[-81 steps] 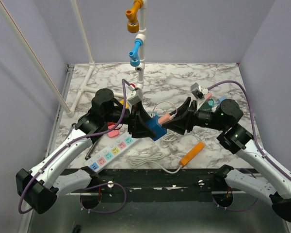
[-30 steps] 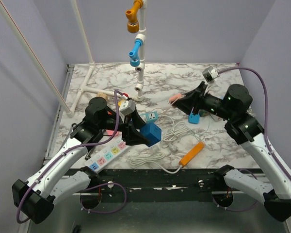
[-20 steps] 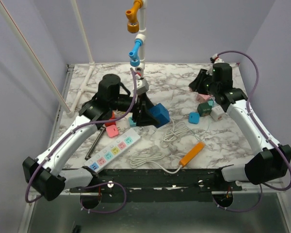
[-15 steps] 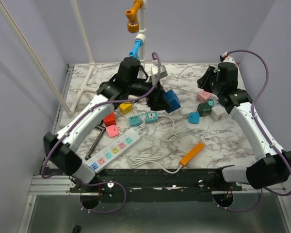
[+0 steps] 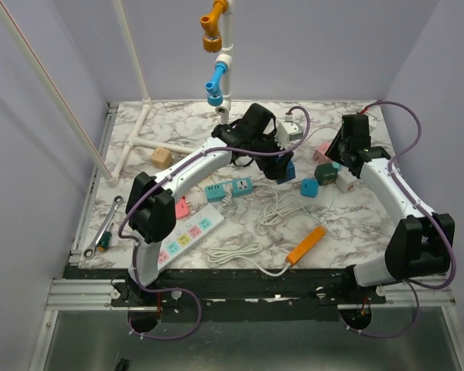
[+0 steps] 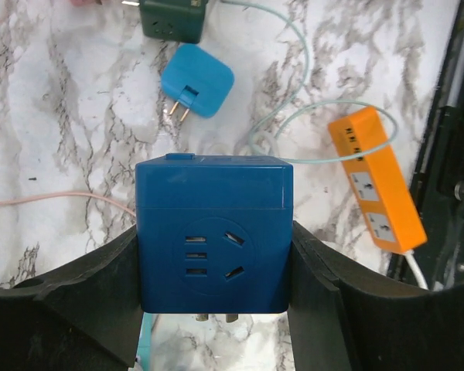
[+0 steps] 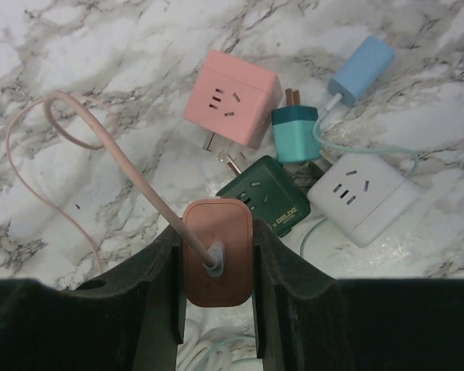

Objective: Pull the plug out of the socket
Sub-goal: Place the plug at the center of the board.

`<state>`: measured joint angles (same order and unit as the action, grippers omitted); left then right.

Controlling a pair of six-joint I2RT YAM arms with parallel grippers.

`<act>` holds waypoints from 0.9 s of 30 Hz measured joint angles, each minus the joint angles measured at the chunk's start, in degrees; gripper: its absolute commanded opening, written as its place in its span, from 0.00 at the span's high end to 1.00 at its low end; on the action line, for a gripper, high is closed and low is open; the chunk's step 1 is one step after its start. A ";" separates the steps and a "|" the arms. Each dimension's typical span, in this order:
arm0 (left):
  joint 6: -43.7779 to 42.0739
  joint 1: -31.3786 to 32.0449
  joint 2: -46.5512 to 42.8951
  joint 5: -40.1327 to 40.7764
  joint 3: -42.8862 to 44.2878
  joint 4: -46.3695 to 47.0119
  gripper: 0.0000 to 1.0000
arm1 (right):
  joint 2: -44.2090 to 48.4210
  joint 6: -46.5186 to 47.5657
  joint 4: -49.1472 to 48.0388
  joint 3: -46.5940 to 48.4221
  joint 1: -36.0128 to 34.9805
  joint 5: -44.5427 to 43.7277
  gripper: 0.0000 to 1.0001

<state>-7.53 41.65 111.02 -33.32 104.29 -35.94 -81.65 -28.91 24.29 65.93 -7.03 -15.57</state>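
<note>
My right gripper is holding the plug point(image 7: 217, 251) clear of the dark blue socket. It should keep lowering the plug to the open marble point(image 7: 174, 174) beside the pink cube and let go there.
My left gripper point(image 6: 213, 267) is shut on a dark blue cube socket point(image 6: 213, 232), held above the marble with its outlet face toward the camera and two prongs showing underneath. In the top view the cube point(image 5: 287, 168) hangs right of centre. My right gripper point(image 7: 218, 263) is shut on the plug point(image 7: 218, 251), a pink flat body whose pink cord point(image 7: 100, 147) loops away to the left. Plug and cube are apart. A long white power strip point(image 5: 187, 234) with pastel outlets lies at the front left with nothing plugged into it.
Below the right gripper lie a pink cube point(image 7: 232, 98), teal plug point(image 7: 295, 134), dark green cube point(image 7: 263, 202), white cube point(image 7: 363, 197) and light blue plug point(image 7: 361, 68). An orange strip point(image 5: 305, 245), teal strip point(image 5: 228, 188), wrench point(image 5: 104, 234) and pipe stand point(image 5: 220, 69) are also there.
The plug and blue cube were joined between both grippers; now they are apart. The left arm has swung right and back with the cube. The right arm has pulled back right with the plug.
</note>
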 measured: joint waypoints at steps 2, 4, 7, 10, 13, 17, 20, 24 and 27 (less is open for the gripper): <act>-0.63 0.50 2.21 1.97 1.46 -0.66 0.97 | -1.38 -0.90 0.04 -0.74 -0.02 0.90 0.99; -1.16 0.61 4.92 3.61 4.07 -1.33 0.96 | -2.21 -1.57 -0.39 -1.07 -0.04 2.45 0.99; -2.38 0.59 9.14 6.71 7.19 -1.51 0.96 | -3.93 -2.58 -1.60 -1.07 -0.09 4.98 0.99; -4.13 0.37 12.00 9.51 7.76 -1.92 0.96 | -6.99 -3.69 -2.71 -1.07 -0.09 6.43 0.95; -5.75 0.33 14.03 11.72 7.76 -2.21 0.93 | -10.34 -4.87 -3.37 -1.07 -0.09 7.58 0.83; -7.04 0.37 16.13 14.51 7.78 -1.84 0.88 | -12.83 -6.03 -4.42 -1.09 -0.09 8.76 0.64; -7.48 0.37 18.88 16.52 10.10 -1.95 0.87 | -13.66 -6.51 -5.44 -1.09 -0.09 9.68 0.59; -7.72 0.46 22.36 19.17 13.60 -2.38 0.87 | -15.23 -7.13 -7.74 -1.11 -0.09 11.10 0.56; -7.41 0.61 25.18 20.92 17.49 -3.10 0.73 | -17.38 -7.58 -9.16 -1.11 -0.22 11.82 0.46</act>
<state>-14.94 42.26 136.20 -12.40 121.78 -39.05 -99.02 -36.49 15.14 64.82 -7.25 -3.75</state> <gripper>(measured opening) 0.612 0.461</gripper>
